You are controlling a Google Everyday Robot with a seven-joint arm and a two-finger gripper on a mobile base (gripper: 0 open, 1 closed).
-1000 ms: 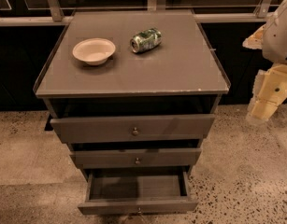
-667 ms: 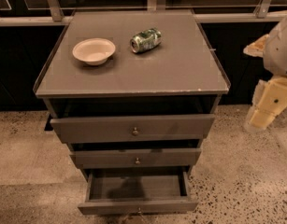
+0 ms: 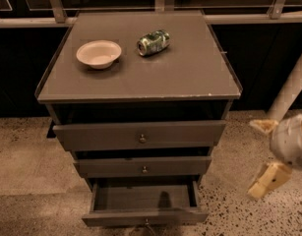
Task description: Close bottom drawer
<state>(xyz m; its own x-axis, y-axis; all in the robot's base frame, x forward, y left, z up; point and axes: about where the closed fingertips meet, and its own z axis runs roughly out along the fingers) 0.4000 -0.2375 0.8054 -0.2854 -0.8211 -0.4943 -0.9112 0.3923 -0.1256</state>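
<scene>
My gripper will slide the bottom drawer (image 3: 145,219) in evenly when it pushes that drawer's front corner, because the tray's sides (image 3: 196,193) go straight back under the middle drawer.
The grey cabinet (image 3: 140,77) has three drawers. The bottom drawer (image 3: 145,215) is pulled out toward me, its dark tray empty and its tiny knob (image 3: 146,225) at the lower edge of the view. The middle drawer front (image 3: 143,167) and the top drawer front (image 3: 139,135) stand slightly out. My gripper (image 3: 254,159) hangs to the right of the cabinet, about level with the middle and bottom drawers and clear of them. Its two beige fingers (image 3: 269,178) are spread apart and hold nothing.
A white bowl (image 3: 98,53) and a crushed green can (image 3: 153,42) lie on the cabinet top. A dark wall with a metal rail (image 3: 254,18) runs behind. Speckled floor (image 3: 27,171) lies on both sides of the cabinet.
My gripper has dropped from beside the cabinet top to beside the lower drawers. The drawers, bowl and can have not moved.
</scene>
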